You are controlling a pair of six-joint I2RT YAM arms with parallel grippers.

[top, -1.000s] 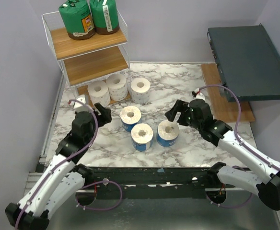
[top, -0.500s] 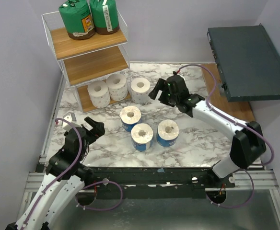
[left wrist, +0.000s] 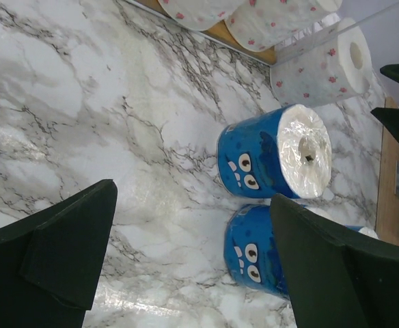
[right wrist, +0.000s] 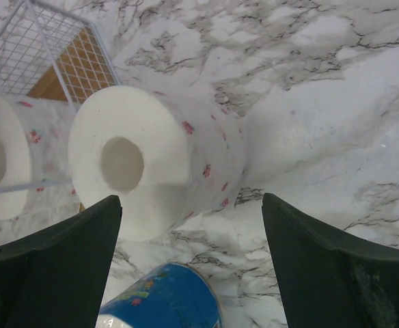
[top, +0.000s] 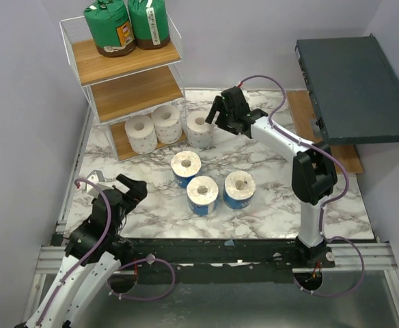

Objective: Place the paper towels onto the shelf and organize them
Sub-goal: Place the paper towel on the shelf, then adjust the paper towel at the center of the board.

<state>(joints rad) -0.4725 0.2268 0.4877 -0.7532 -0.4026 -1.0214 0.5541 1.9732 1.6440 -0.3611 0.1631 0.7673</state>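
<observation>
The blue-wrapped roll closest to the shelf is far from my left gripper, so my right gripper needs to push that roll nearer before my left gripper takes it.
The wire shelf stands at the back left, with two green packages on its top board and two white rolls on the bottom board. A third white roll stands on the table just right of the shelf; it fills the right wrist view. Three blue-wrapped rolls stand mid-table; all three show in the left wrist view, one of them barely. My right gripper is open, just above and right of that white roll. My left gripper is open and empty, low at the near left.
A dark grey flat box sits raised at the back right over a wooden board. The middle shelf board carries nothing. A purple wall runs along the left side. The marble tabletop shows between the rolls and the near edge.
My right arm has stretched from the near right blue roll up to the white roll beside the shelf. My left arm has pulled back toward the near left corner. No roll has moved.
</observation>
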